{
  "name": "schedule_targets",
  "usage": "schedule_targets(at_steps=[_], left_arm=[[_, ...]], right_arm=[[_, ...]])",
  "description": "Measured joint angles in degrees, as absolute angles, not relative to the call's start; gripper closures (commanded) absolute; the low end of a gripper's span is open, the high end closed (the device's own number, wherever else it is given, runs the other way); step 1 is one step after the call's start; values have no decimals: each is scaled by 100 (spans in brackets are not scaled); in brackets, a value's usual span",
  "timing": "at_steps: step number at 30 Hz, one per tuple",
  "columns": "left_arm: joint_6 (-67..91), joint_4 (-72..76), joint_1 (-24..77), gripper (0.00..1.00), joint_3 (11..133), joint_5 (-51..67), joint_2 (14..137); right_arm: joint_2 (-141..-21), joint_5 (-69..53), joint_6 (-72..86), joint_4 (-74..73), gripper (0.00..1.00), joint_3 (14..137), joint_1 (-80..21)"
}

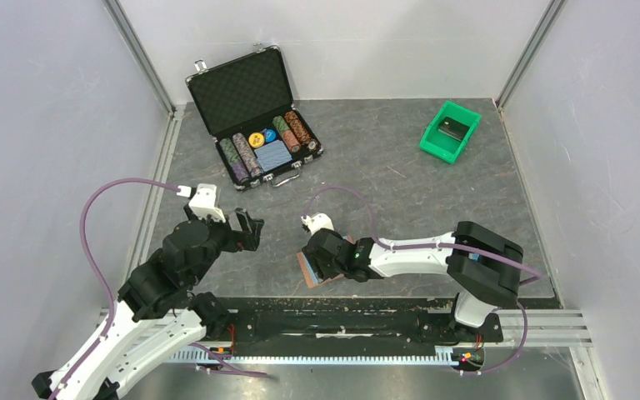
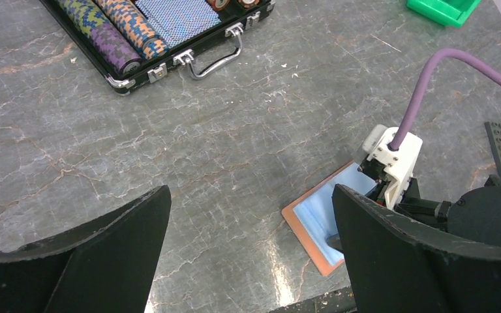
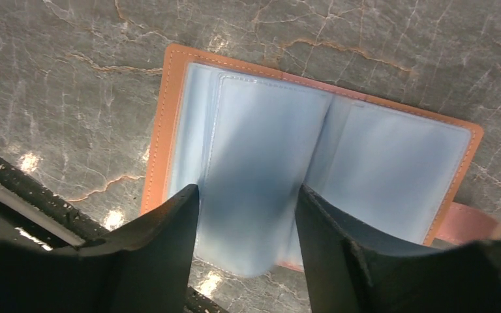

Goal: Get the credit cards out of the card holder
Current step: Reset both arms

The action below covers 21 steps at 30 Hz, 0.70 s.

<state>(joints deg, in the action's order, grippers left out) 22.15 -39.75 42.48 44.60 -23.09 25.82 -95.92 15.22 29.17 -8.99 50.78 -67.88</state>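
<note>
The light blue sleeve page (image 3: pixel 264 137) bends up inside the fingers of my right gripper, so next I close the fingers further, and only after that will I open them wider, lay the page flat and lift clear of it.
The card holder (image 1: pixel 307 272) lies open on the table near the front edge, brown outside with light blue lining (image 3: pixel 391 163). My right gripper (image 3: pixel 248 192) hangs low over it, open, its jaws on either side of a raised light blue sleeve page (image 3: pixel 261 143). No credit cards show; whatever the sleeves hold is hidden. In the top view the right gripper (image 1: pixel 323 257) covers most of the holder. My left gripper (image 1: pixel 252 229) hovers open to the holder's left, nothing between its fingers (image 2: pixel 130 228). The left wrist view shows the holder (image 2: pixel 313 218) beside the right finger.
An open black case (image 1: pixel 250 117) with poker chips stands at the back left, its handle (image 2: pixel 215 62) facing me. A green bin (image 1: pixel 450 132) holding a black block sits at the back right. The black front rail (image 1: pixel 342 312) runs just below the holder.
</note>
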Motion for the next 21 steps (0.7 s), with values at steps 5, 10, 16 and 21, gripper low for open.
schedule_targets(at_steps=[5,10,16,21], left_arm=[[2217,-3975,4250,0,4460,-2349,2585],[2217,-3972,4248,0,4447,-2349,2587],[2217,-3975,4250,0,4381,-2349,2593],[2220,-3975,4248,0,4370,-2344,2705]], right_arm=[[-9629,1634,3002,-875,64,5076,-6805],[-9623,1649,3114,-864,68,5076,-6805],[-9522,1608,3258,-777,63,4993,-6781],[-9273,1525,3387,-779,43,4884,-6687]])
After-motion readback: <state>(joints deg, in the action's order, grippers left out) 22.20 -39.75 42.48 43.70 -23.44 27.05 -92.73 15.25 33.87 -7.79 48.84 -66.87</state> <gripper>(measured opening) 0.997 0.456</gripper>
